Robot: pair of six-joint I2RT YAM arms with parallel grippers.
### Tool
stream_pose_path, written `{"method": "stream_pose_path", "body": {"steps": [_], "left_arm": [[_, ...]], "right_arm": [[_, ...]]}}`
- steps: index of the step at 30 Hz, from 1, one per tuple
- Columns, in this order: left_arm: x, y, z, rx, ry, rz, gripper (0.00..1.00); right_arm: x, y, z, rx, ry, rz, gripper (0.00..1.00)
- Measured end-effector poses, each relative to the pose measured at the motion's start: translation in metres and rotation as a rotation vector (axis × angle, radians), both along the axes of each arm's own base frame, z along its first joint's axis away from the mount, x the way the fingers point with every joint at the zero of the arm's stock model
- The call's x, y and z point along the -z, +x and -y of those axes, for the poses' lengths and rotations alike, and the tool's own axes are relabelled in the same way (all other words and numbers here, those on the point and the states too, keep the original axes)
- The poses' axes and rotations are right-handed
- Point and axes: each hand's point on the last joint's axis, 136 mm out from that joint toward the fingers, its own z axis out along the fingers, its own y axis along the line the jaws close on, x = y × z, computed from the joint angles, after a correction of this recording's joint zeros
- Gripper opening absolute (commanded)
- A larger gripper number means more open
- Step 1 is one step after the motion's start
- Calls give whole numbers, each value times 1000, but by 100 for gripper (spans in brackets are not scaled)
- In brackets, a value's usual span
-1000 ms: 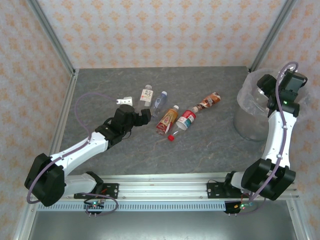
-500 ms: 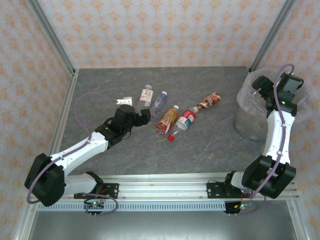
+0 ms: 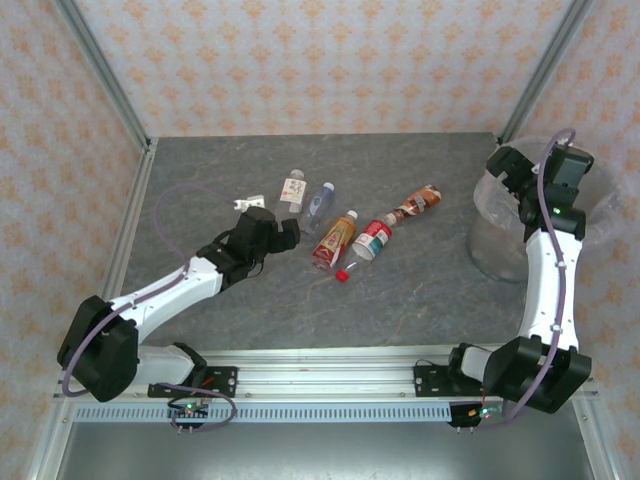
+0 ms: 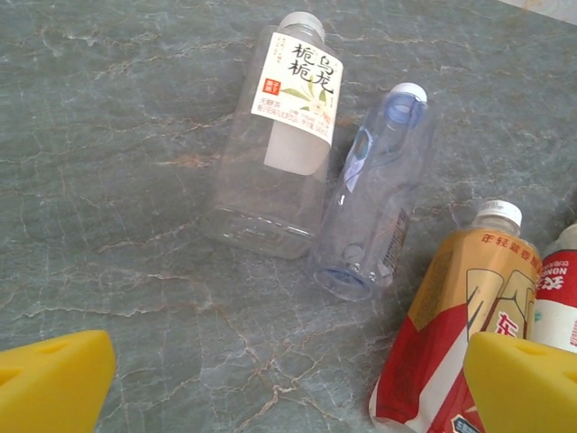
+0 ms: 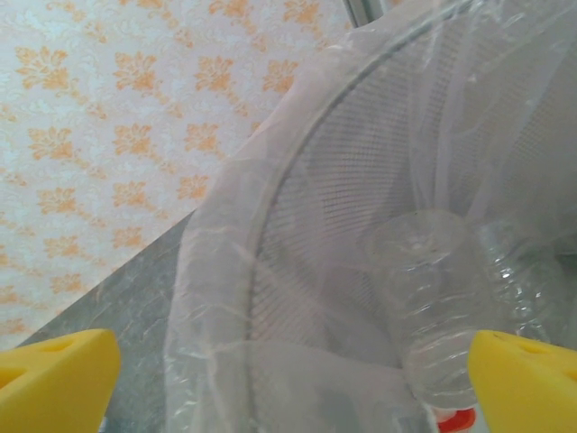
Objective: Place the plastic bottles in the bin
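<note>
My left gripper's open fingers are facing the white-label bottle's bottom end across clear space, so I keep moving forward until they close around its lower body.
Five plastic bottles lie in a loose row mid-table: a white-label one, a clear bluish one, an orange-yellow one, a red-and-white one and a brown one. My left gripper hovers open just short of them. Its wrist view shows the white-label bottle, the bluish bottle and the orange-yellow bottle ahead of the open left gripper. My right gripper hangs open over the bin. A clear ribbed bottle lies inside the bin, beyond the open right gripper.
The red cap is on the end of the red-and-white bottle. Patterned walls with metal posts close the back and both sides. The bin stands against the right wall.
My right wrist has turned and shifted a little left over the bin. The left gripper has hardly moved. The bottles on the table have not moved.
</note>
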Motion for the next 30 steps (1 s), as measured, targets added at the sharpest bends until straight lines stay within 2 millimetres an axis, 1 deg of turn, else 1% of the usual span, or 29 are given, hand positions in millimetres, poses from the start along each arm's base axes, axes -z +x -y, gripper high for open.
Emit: {"method": "stream_pose_path", "body": {"steps": [3, 6, 10, 13, 23, 27, 30], "left_arm": [[1, 2, -5, -28, -4, -20, 100], [3, 6, -10, -58, -9, -42, 100], [10, 9, -15, -92, -14, -72, 100], [14, 11, -17, -107, -12, -95, 100], [14, 18, -16, -130, -25, -126, 100], [19, 21, -16, -138, -23, -153, 100], [24, 22, -13, -131, -23, -180, 100]], "right_arm": [[-6, -3, -10, -6, 28, 16, 99], [-19, -7, -25, -32, 67, 58, 99], [-35, -12, -57, -112, 103, 105, 99], [-42, -15, -82, -185, 112, 124, 99], [-43, -19, -152, -375, 103, 120, 99], [-49, -20, -178, -432, 65, 152, 99], [-45, -21, -193, -461, 36, 168, 99]]}}
